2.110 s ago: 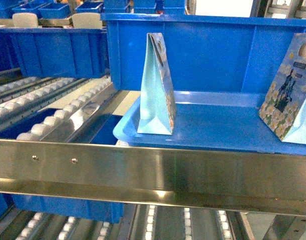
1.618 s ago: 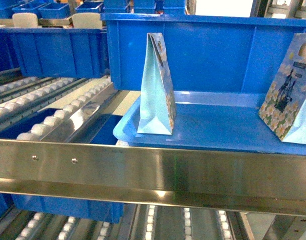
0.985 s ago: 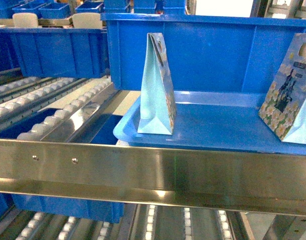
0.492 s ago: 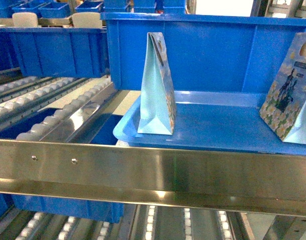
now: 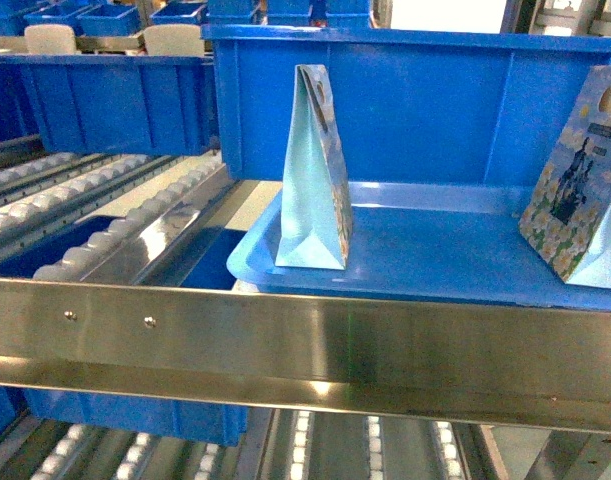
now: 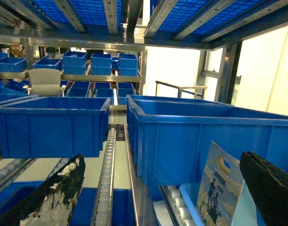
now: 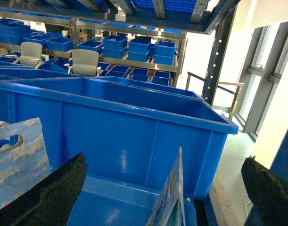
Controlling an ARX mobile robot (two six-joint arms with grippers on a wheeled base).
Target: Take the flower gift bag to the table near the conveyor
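Observation:
I expect the second floral bag (image 5: 577,185) to keep its wedge shape when I carry it, because it stands upright and narrows to a thin top edge (image 5: 607,70).
The flower gift bag (image 5: 310,180) stands upright at the left end of a blue tray (image 5: 435,255) on the conveyor (image 5: 105,235). It is pale blue and seen edge-on. In the left wrist view it (image 6: 217,188) stands ahead, towards the right finger, by the tray's corner. In the right wrist view its cloud-printed face (image 7: 16,160) sits at the far left. My left gripper (image 6: 160,157) is open with nothing in it. My right gripper (image 7: 163,159) is open too, short of a second bag. Neither gripper shows in the head view. The table is out of view.
A second floral bag (image 5: 575,190) with a dark figure print leans at the tray's right end and is edge-on (image 7: 171,197) between my right fingers. A large blue bin (image 5: 385,100) stands right behind the tray. A steel rail (image 5: 285,350) crosses in front. More blue bins (image 6: 49,125) sit at the left.

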